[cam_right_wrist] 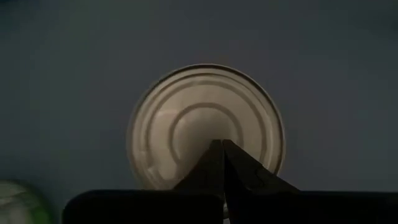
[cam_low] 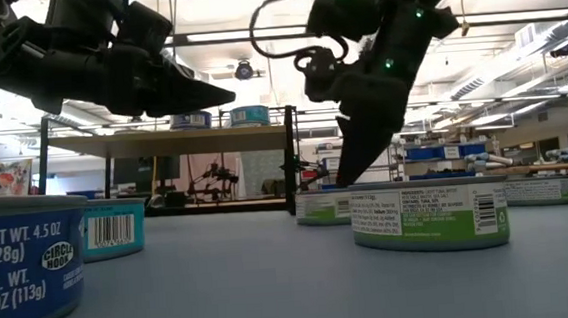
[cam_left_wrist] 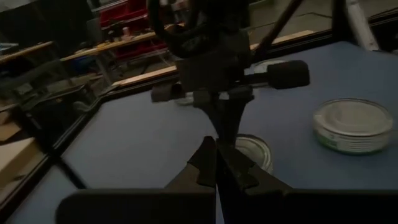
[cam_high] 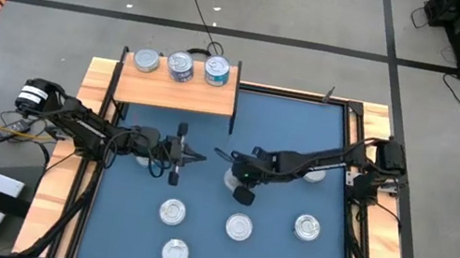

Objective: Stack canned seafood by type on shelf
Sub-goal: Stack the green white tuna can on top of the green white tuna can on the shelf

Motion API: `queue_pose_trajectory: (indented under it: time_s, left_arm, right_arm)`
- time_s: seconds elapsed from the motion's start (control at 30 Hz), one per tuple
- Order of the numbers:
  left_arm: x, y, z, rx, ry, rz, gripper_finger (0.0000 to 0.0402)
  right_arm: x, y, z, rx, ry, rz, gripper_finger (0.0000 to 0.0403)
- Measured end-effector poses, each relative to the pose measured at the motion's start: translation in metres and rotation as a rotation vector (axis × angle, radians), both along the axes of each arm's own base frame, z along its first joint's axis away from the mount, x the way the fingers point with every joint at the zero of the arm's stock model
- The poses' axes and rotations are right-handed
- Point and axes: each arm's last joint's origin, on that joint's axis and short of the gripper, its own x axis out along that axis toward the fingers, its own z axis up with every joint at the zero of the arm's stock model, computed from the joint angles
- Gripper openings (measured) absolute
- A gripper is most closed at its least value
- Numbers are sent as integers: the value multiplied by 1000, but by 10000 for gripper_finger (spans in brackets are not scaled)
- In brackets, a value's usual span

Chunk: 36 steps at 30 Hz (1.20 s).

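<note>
My left gripper goes on toward the mid-table tin [cam_high: 230, 179] until its fingers open next to the tin's rim, because the tin's side [cam_low: 306, 210] facing my left gripper is free.
The light wood shelf [cam_high: 175, 89] stands at the table's far left and carries three tins [cam_high: 181, 67] in a row; in the low view the shelf [cam_low: 162, 140] shows behind the arms. Several more tins rest on their bases on the blue tabletop [cam_high: 173, 211]. My right gripper [cam_high: 236, 174] is shut and points down over the silvery lid of a mid-table tin [cam_right_wrist: 205, 124], a green-labelled tin [cam_low: 325, 207] in the low view. My left gripper [cam_high: 194, 156] is shut, raised above the table [cam_low: 221, 93], pointing toward the right gripper. My right gripper comes from above, its shut fingertips [cam_right_wrist: 222, 149] pointing down at the middle of the tin's lid [cam_right_wrist: 186, 127]. The tin sits flat on the table. I cannot tell whether the tips touch the lid.
Loose tins lie toward the near edge [cam_high: 238, 226] [cam_high: 176, 252] and near right [cam_high: 307, 226]; others sit partly under the right arm [cam_high: 315, 173] and the left arm [cam_high: 146, 162]. Close to the low camera stand a blue tin [cam_low: 16, 268] and a green-labelled tin [cam_low: 430, 215].
</note>
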Motion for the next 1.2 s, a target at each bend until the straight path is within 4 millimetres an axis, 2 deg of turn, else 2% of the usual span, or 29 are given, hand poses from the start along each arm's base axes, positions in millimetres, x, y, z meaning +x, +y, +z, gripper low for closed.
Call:
queue_pose_trajectory:
  time_s: [0.27,0.4,0.57,0.7,0.9,1.2]
  left_arm:
    - [3,-1,1,-6,27,-28,3]
    - [13,-2,4,-7,131,-47,3]
    - [27,-3,9,-4,263,-83,3]
    - [38,-7,11,-4,272,-197,3]
    - [60,-11,1,42,356,-291,11]
    - [93,-25,-8,151,510,-375,55]
  right_arm:
    - [2,25,4,-3,-57,113,10]
    - [-1,34,13,-37,-80,172,9]
    - [-16,43,35,-129,-84,186,8]
    - [-34,45,47,-225,-81,158,6]
    - [-58,40,42,-223,-123,101,4]
    - [-72,36,28,-206,-189,86,5]
